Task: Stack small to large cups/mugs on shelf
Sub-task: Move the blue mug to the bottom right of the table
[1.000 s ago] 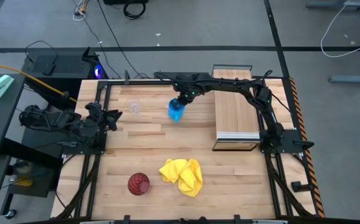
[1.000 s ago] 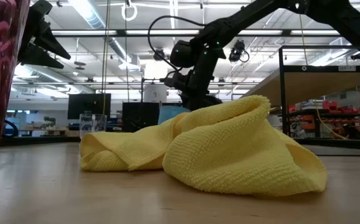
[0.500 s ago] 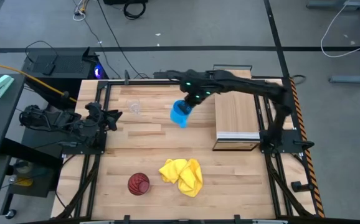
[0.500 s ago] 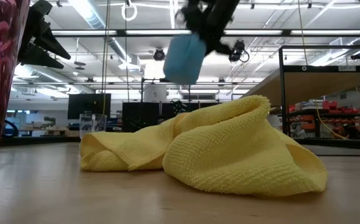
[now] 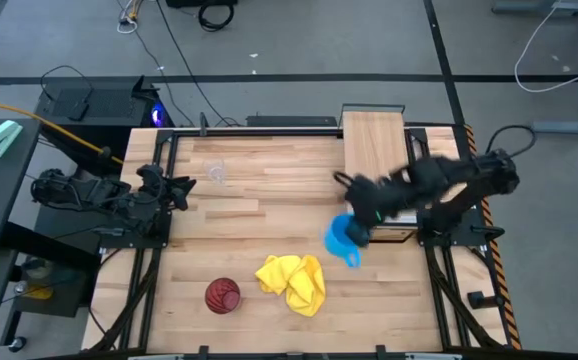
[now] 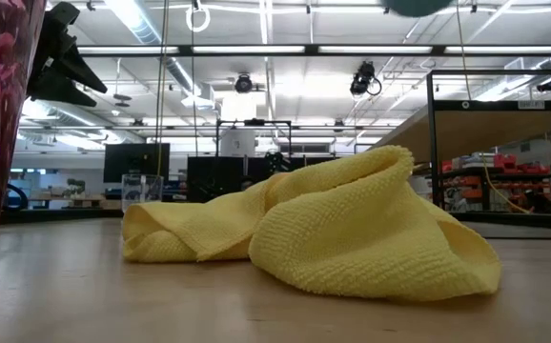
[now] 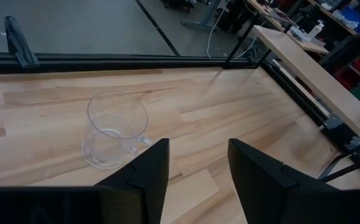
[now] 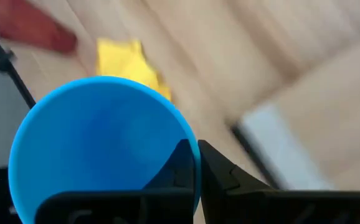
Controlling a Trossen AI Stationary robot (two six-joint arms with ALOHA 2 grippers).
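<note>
The opening of the blue mug (image 5: pixel 339 240) faces up and the tabletop (image 5: pixel 366 283) beside the yellow cloth is free, so my right gripper should keep bringing the mug down until its base rests there, and then let go.
The bright blue mug (image 5: pixel 341 238) hangs in the air by the near end of the light-wood shelf (image 5: pixel 375 165), and my right gripper (image 5: pixel 359 228) is shut on it. In the low view only the mug's bottom (image 6: pixel 417 6) shows, at the top edge. The small clear cup (image 5: pixel 216 172) stands upright on its base at the far left of the tabletop. My left gripper (image 7: pixel 195 168) is open and empty just short of that cup (image 7: pixel 114 128). The dark red ribbed tumbler (image 5: pixel 223 295) stands at the near left. My right gripper holds the blue mug by its rim (image 8: pixel 197 155), with one finger (image 8: pixel 179 163) inside the mug and the other (image 8: pixel 225 175) outside its wall. The mug is lifted clear of the table, mouth up, with its handle (image 5: pixel 354 258) toward the near side.
A crumpled yellow cloth (image 5: pixel 292 282) lies near the front edge, between the tumbler and the mug. The shelf stands raised along the right side, with black frame rails (image 5: pixel 439 232) beside it.
My right gripper has lifted the blue mug from the far middle of the table and swung it toward the right and near edges, to the shelf's near end. In the low view the mug has risen almost out of the top of the picture.
</note>
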